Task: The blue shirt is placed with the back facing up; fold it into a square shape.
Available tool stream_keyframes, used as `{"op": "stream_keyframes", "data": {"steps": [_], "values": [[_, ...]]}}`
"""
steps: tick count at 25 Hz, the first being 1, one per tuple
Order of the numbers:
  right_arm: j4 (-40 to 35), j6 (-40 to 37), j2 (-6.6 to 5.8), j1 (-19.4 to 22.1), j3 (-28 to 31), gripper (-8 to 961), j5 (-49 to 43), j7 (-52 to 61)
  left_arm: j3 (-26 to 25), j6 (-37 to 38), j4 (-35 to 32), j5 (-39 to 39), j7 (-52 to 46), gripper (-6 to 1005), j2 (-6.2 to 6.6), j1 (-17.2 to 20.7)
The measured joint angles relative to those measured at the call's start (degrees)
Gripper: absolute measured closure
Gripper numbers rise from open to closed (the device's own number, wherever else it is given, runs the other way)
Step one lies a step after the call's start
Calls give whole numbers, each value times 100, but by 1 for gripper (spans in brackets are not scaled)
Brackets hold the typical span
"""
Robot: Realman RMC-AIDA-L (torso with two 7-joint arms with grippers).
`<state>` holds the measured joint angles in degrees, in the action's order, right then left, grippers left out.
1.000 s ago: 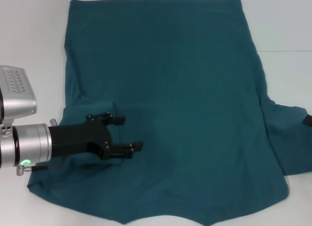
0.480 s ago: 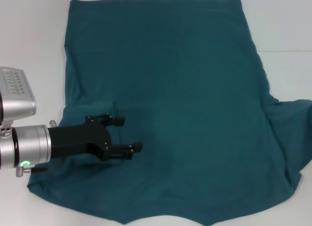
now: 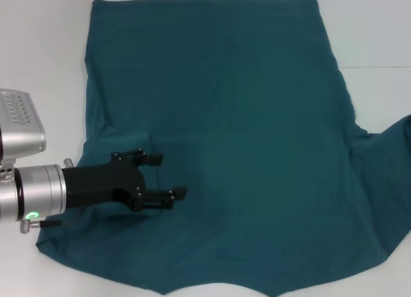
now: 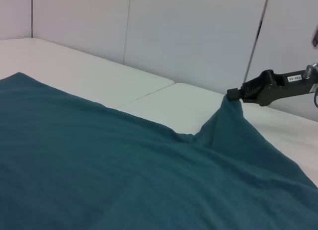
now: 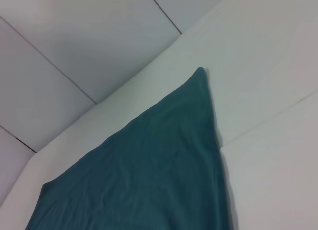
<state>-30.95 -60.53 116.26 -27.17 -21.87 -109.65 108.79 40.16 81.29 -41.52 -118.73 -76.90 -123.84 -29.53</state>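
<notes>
My right gripper holds the lifted sleeve's end and the blue shirt's back lies flat. I should keep folding the sleeve inward until it lies there.
The blue shirt lies spread flat on the white table, plain side up. Over its near left part hovers my left gripper, open, with nothing between its fingers. The right sleeve rises off the table at the right edge of the head view. My right gripper does not show in the head view. In the left wrist view, the right gripper is shut on the tip of that lifted sleeve, pulling the blue shirt into a peak. The right wrist view shows the blue shirt stretching to a far corner.
A seam crosses the table at the right. Pale wall panels stand behind the table's far edge. Bare table lies beside the cloth on both sides.
The right sleeve has been lifted and drawn up and outward at the right edge. The right gripper's tip has left the head view. The left gripper has hardly moved.
</notes>
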Motion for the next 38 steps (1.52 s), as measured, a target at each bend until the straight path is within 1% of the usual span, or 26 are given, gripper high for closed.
{"op": "stream_keyframes", "data": {"steps": [6,10,14,17,20,23,26,29,31,34,38], "values": [[2,176,27,-94,-24,942,-1,-98,0,0,4,0,0,63,0,-8],[24,152,26,-126,-27,941,1,-124,1,-4,4,0,0,63,0,-20],[44,-56,11,-129,-28,939,3,-143,-6,-8,4,0,-19,63,1,-24],[45,-358,9,-137,-23,938,6,-149,-8,-9,-11,0,-70,63,7,-29],[46,-631,18,-235,-37,937,12,-102,-9,-9,-19,0,-83,63,9,-35],[60,-755,100,-459,-103,936,14,-26,-9,-18,-20,0,-105,62,9,-44],[168,-633,191,-711,-222,935,-1,68,-9,-24,-20,0,-126,62,9,-45],[367,-503,251,-959,-347,934,-1,1,-9,-52,-16,0,-139,62,9,-51],[420,-494,285,-1075,-532,933,-3,-72,-8,-70,-6,0,-143,62,9,-52],[416,-618,309,-1135,-775,841,3,-105,-8,-96,1,0,-148,62,9,-47],[373,-801,236,-1097,-835,717,7,-32,-14,-147,4,0,-155,62,9,-41]]}}
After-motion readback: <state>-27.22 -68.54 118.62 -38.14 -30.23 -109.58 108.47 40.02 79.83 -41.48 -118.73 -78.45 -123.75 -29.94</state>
